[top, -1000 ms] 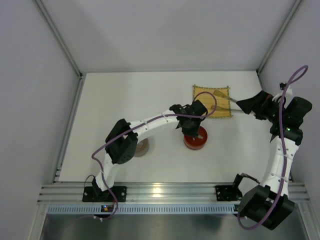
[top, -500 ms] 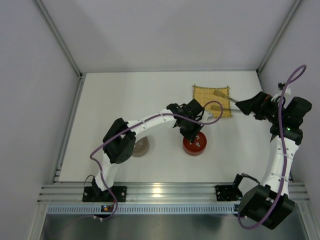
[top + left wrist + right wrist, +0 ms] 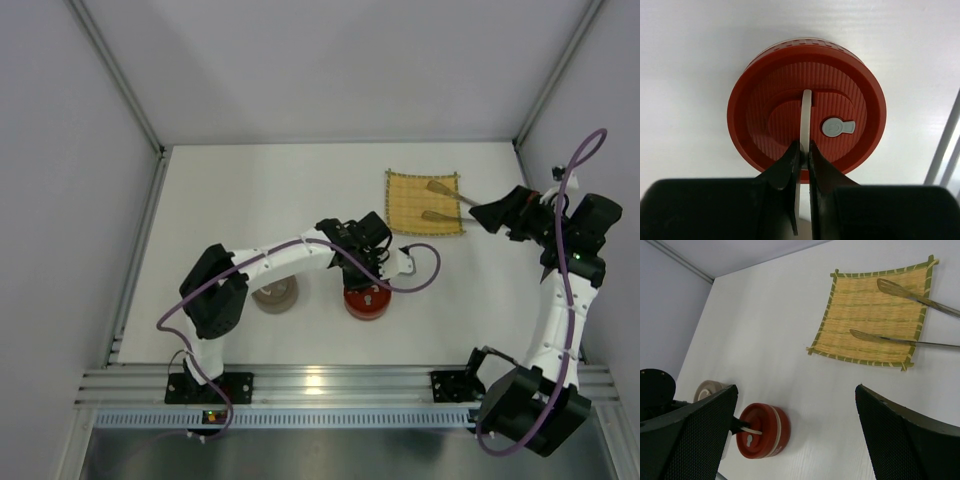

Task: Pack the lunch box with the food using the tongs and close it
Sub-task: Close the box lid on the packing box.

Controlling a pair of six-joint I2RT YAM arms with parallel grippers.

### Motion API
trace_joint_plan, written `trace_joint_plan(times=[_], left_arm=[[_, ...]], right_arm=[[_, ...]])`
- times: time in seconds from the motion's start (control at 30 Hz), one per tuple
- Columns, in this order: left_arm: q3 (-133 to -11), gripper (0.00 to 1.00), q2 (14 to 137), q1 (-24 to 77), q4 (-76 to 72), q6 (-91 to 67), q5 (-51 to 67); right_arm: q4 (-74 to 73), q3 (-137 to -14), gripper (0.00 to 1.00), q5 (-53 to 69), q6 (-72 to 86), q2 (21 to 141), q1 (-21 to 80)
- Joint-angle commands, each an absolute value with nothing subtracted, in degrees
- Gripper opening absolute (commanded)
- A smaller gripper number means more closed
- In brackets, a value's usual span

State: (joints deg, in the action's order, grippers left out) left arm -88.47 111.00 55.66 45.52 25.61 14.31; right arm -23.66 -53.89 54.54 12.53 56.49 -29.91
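Note:
My left gripper goes on carrying the red lunch box until the lunch box stands next to the beige lunch box (image 3: 319, 317). The fingers are pinching the white handle (image 3: 806, 114), and that spot is free.
The round red lunch box (image 3: 367, 302) stands on the white table with its ribbed lid (image 3: 760, 95) on. My left gripper (image 3: 804, 148) is shut on the lid's thin white handle (image 3: 806, 107), pinching it from above. In the right wrist view the lunch box (image 3: 767, 432) sits low at the left. The silver tongs (image 3: 443, 190) lie with both tips on the yellow mat (image 3: 408, 198), their arms (image 3: 910, 292) running off to the right. My right gripper (image 3: 492, 212) hovers open by the mat's right edge, its fingers (image 3: 695, 435) wide apart. The food is out of view.
A small beige round dish (image 3: 274, 295) sits left of the lunch box under the left arm. Grey walls enclose the table on the left, back and right. The aluminium rail (image 3: 330, 382) with both arm bases runs along the near edge.
The left arm has pulled the red lunch box left and toward the near edge, away from the mat, still gripping its handle. The right arm has stayed put.

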Motion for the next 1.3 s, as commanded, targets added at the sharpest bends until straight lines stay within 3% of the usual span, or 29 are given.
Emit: trace_joint_plan(times=[0.0, 0.5, 1.1, 1.27], left_arm=[[-80.34, 0.0, 115.15, 55.28, 57.3, 40.33, 5.1], [-69.88, 0.0, 110.13, 56.95, 51.16, 44.65, -8.52], [-63.37, 0.03, 105.64, 60.55, 56.6, 50.01, -7.82], [-63.89, 0.1, 103.98, 61.43, 57.56, 49.4, -4.41]], right_arm=[[-24.34, -55.2, 0.99, 56.69, 10.37, 56.78, -30.94], [-26.46, -51.24, 0.99, 60.99, 2.02, 57.13, -30.94], [-28.12, -48.52, 0.99, 64.6, -2.37, 59.33, -30.94], [-30.06, -48.43, 0.99, 65.21, -4.3, 59.41, -30.94]])
